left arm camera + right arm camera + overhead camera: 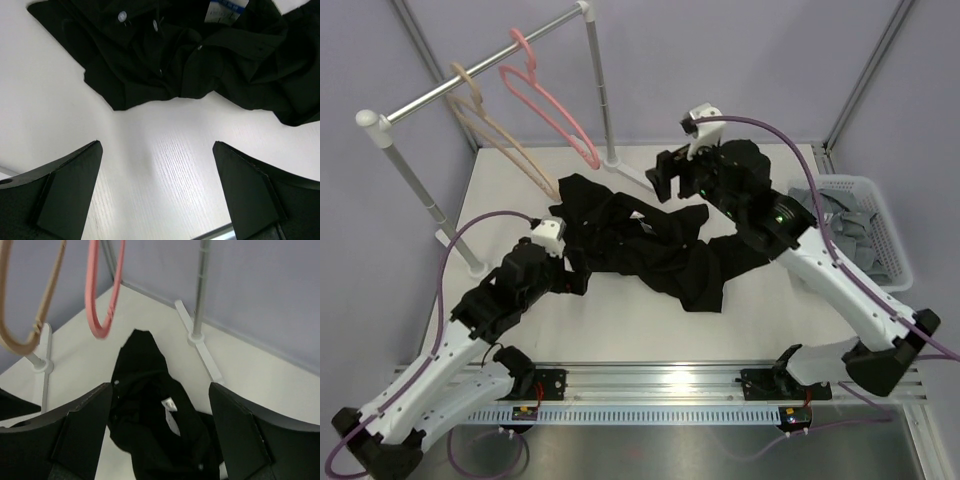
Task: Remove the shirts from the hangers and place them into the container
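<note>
Next, I take the end (738, 256) of the black shirt nearest the container with my right gripper and pull the shirt closer, because it lies crumpled under the hangers (584, 200), away from the container.
The black shirt (650, 240) lies crumpled on the white table, off any hanger, its small pale buttons and white neck label (171, 412) showing. My right gripper (667, 186) hovers open above the shirt's far end (150, 430), nothing between its fingers (75, 435). My left gripper (572, 275) is open low over bare table, just short of the shirt's near-left edge (190, 60). The pink hanger (550, 100) and the beige hanger (495, 125) hang bare on the rail. The grey shirt (840, 225) lies inside the white container (902, 250) at the right.
The metal rail (480, 75) crosses the back left on two grey posts (605, 100), whose feet (200, 347) rest on the table. Both hangers (100, 295) dangle close to the right gripper's left. Purple-grey walls enclose the back.
</note>
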`<control>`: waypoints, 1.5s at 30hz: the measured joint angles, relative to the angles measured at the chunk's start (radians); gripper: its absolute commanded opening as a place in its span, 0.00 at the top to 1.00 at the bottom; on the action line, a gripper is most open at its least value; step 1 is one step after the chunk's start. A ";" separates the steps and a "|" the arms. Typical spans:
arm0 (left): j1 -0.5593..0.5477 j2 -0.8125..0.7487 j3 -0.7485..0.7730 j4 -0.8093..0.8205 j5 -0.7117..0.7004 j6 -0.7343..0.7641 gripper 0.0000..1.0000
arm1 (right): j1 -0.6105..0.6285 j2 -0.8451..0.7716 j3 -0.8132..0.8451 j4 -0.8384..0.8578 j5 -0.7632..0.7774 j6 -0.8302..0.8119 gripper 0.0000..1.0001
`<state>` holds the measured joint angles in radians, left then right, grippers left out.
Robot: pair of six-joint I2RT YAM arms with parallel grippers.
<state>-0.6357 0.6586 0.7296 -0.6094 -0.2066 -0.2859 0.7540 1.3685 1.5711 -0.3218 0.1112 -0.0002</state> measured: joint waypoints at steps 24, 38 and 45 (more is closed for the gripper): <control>-0.108 0.292 0.139 0.024 -0.084 -0.160 0.01 | -0.174 -0.202 -0.969 0.090 0.152 0.649 0.01; -0.108 0.166 0.139 0.026 -0.080 -0.071 0.01 | -0.209 0.221 -0.880 0.458 0.103 0.769 0.40; -0.108 0.143 0.132 0.026 -0.083 -0.054 0.01 | -0.235 0.244 -0.899 0.478 0.077 0.809 1.00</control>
<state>-0.7441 0.8013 0.8616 -0.5835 -0.2893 -0.3401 0.5186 1.6127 0.6720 0.1558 0.1883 0.8093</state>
